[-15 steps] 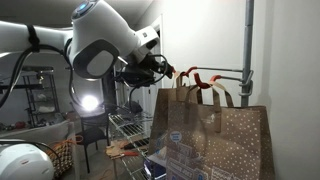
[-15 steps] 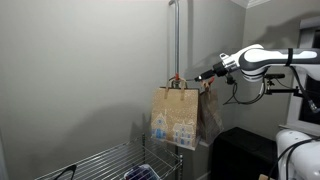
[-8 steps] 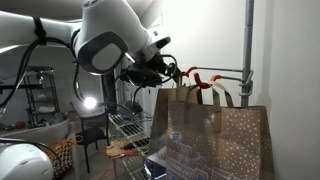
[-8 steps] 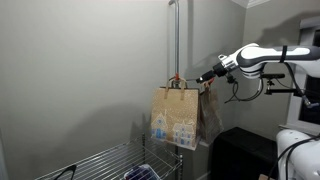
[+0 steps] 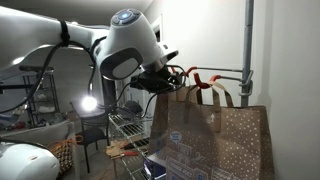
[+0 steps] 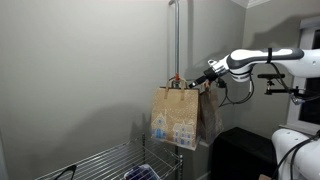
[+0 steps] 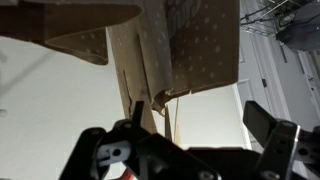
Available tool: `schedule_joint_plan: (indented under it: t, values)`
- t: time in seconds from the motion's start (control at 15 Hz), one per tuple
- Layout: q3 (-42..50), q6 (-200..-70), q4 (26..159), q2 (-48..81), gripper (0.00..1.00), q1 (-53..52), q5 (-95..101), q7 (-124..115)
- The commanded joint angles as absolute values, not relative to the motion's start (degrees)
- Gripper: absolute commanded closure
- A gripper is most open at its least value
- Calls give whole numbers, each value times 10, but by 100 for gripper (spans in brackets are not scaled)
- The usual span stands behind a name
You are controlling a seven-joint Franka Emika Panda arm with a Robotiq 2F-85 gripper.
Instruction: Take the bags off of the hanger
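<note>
My open gripper slants across the bag's handle (image 7: 160, 101), so I should straighten my gripper and shift toward the red hook end (image 5: 194, 76), centring the handle before closing.
Two brown dotted paper bags (image 5: 215, 135) hang by their flat handles (image 5: 205, 90) from the hanger (image 5: 222, 74), a thin grey rod with a red hook end on a vertical pole (image 5: 248, 50). In an exterior view the bags (image 6: 180, 118) hang beside the pole. My gripper (image 5: 176, 77) is at the hook end, right beside the handles, also seen in an exterior view (image 6: 201, 80). In the wrist view the gripper (image 7: 200, 125) is open, with the bags (image 7: 175, 50) and a thin handle strand (image 7: 168, 118) between its fingers.
A wire shelf rack (image 5: 135, 130) stands below the bags and also shows in an exterior view (image 6: 110, 160). A bright lamp (image 5: 88, 103) and a chair sit behind. A grey wall (image 6: 80, 70) backs the pole.
My arm has swung toward the bags. The gripper has moved closer to the hook end and the handles. The bags hang as before.
</note>
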State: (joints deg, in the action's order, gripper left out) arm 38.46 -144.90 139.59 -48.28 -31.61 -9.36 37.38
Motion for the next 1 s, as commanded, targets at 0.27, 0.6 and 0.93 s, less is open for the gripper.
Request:
schedule_joint_plan:
  t: [0.27, 0.6, 0.93]
  values:
    - [359, -1448, 1406, -477, 0, -283, -119, 389]
    - [318, -1518, 1396, -466, 0, -269, -116, 385]
    - [322, -1553, 1394, -446, 0, -271, -112, 382]
